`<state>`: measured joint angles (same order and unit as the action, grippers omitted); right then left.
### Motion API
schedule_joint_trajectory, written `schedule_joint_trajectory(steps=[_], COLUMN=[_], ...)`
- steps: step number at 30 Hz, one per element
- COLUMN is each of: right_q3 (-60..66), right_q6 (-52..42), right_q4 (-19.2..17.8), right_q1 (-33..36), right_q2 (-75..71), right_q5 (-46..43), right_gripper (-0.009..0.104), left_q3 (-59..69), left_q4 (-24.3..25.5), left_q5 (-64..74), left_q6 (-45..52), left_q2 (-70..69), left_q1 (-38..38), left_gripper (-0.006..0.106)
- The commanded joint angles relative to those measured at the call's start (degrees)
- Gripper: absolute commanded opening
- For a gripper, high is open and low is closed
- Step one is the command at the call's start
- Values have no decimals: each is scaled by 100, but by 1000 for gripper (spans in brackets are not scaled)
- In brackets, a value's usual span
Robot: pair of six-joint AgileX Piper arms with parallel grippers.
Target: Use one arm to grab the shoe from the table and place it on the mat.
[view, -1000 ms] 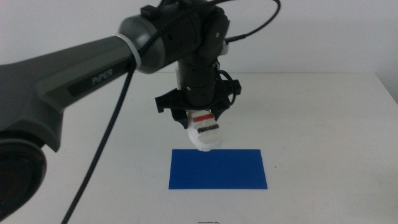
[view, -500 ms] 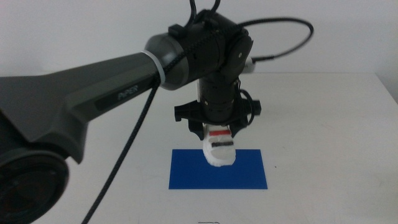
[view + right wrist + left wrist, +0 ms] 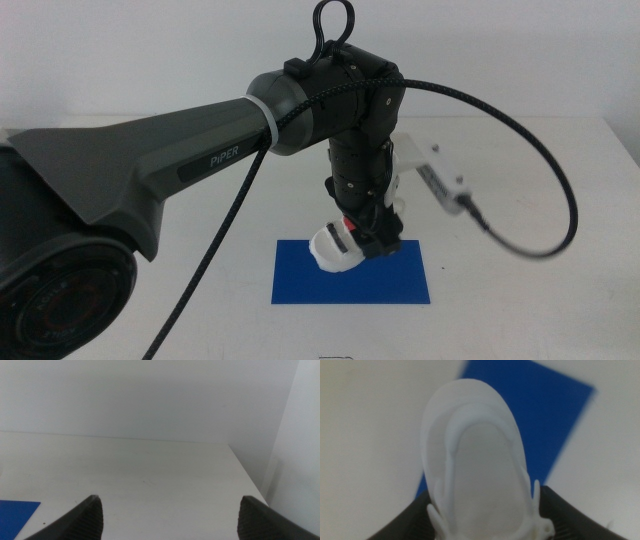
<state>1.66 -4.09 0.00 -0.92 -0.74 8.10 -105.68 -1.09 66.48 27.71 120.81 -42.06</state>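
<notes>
The shoe [image 3: 335,249] is hanging crooked above the blue mat, so next my left gripper turns it in line with the mat's long side and then lowers it onto the mat's middle [image 3: 350,274].
The left arm [image 3: 170,165] reaches in from the left over the white table [image 3: 520,200]. Its gripper [image 3: 368,238] is shut on the white shoe [image 3: 335,247], whose red and black straps show beside the jaws. The shoe hangs over the far edge of the blue mat [image 3: 350,280], its toe pointing left. In the left wrist view the shoe's white sole [image 3: 480,465] fills the middle, held between the two jaws, with the mat [image 3: 545,415] beneath. The right gripper [image 3: 170,515] is open and empty, waiting off to the side; the mat's corner [image 3: 15,515] shows in its view.
A white camera module [image 3: 440,180] on the left wrist sticks out to the right, with a black cable [image 3: 540,190] looping over the table. The table's right edge [image 3: 250,480] meets a white wall.
The left gripper has lowered the shoe over the mat and turned at the wrist, so the shoe's toe now points left instead of toward the camera.
</notes>
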Motion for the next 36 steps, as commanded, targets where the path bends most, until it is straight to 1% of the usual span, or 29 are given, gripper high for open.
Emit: schedule_joint_trajectory(steps=[1, 3, 5, 11, 13, 19, 25, 28, 36], right_q3=[-106, -106, -106, -106, -106, -106, -106, -106, -106], right_q6=[-30, -30, -30, -30, -30, -30, -30, -30, -30], right_q4=[-51, -51, -51, -51, -51, -51, -51, -51, -51], right_q1=[9, 9, 9, 9, 9, 9, 9, 9, 9], right_q2=[-111, -111, -111, -111, -111, -111, -111, -111, -111], right_q5=[-439, -439, -439, -439, -439, -439, -439, -439, -438], right_gripper=[94, 94, 94, 94, 94, 94, 94, 94, 94], left_q3=[-151, -151, -151, -151, -151, -151, -151, -151, -151], left_q4=[-256, -381, -490, -1230, -1357, -1316, -1026, -854, -876], left_q5=[149, 241, 301, 293, 288, 68, 25, 19, -1], left_q6=[1088, 1553, 1639, 2404, 2612, 2809, 2830, 3036, 3244], left_q2=[-331, -300, -276, -258, -258, -116, 119, 142, 225], left_q1=[-5, 0, 50, 271, 371, 506, 449, 377, 333], left_gripper=[-2, -2, -2, -2, -2, -2, -2, -2, -2])
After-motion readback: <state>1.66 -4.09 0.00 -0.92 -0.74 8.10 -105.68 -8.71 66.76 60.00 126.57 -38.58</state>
